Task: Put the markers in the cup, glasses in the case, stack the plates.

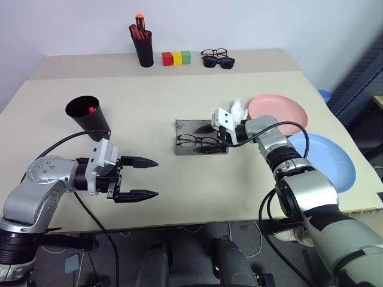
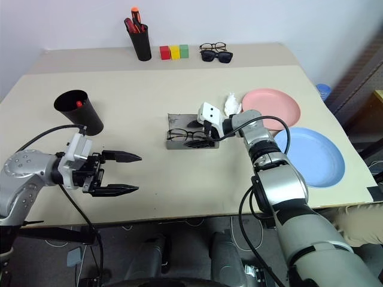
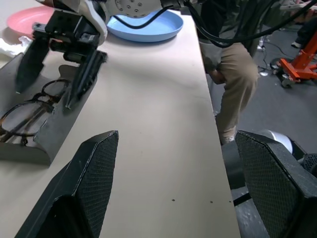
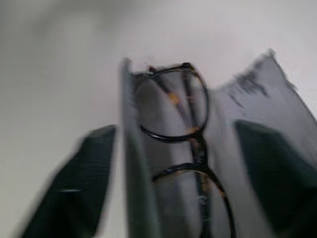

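The glasses and the case's open lid (image 1: 187, 127) are straddled by my right gripper, so my right gripper should move away while my left gripper pushes the lid's far edge (image 1: 190, 120) closed.
The grey case (image 1: 182, 127) lies open at mid-table with the thin black glasses (image 1: 192, 141) resting inside it. My right gripper (image 1: 206, 139) is open, one finger on each side of the glasses, holding nothing. Its wrist view shows the glasses (image 4: 193, 139) lying in the case (image 4: 257, 99) between the spread fingers. The black cup (image 1: 90, 116) stands at the left with a red marker (image 1: 91, 110) inside. My left gripper (image 1: 142, 178) hovers open and empty in front of the cup. The pink plate (image 1: 278, 113) and the blue plate (image 1: 323, 158) lie side by side on the right.
At the back stand a black pen holder (image 1: 143, 46) with red pens, three coloured blocks (image 1: 176, 58), and another pair of glasses with sunglasses (image 1: 216, 58). A crumpled white scrap (image 1: 239, 108) lies by the pink plate. A person (image 3: 237, 74) sits beyond the table edge.
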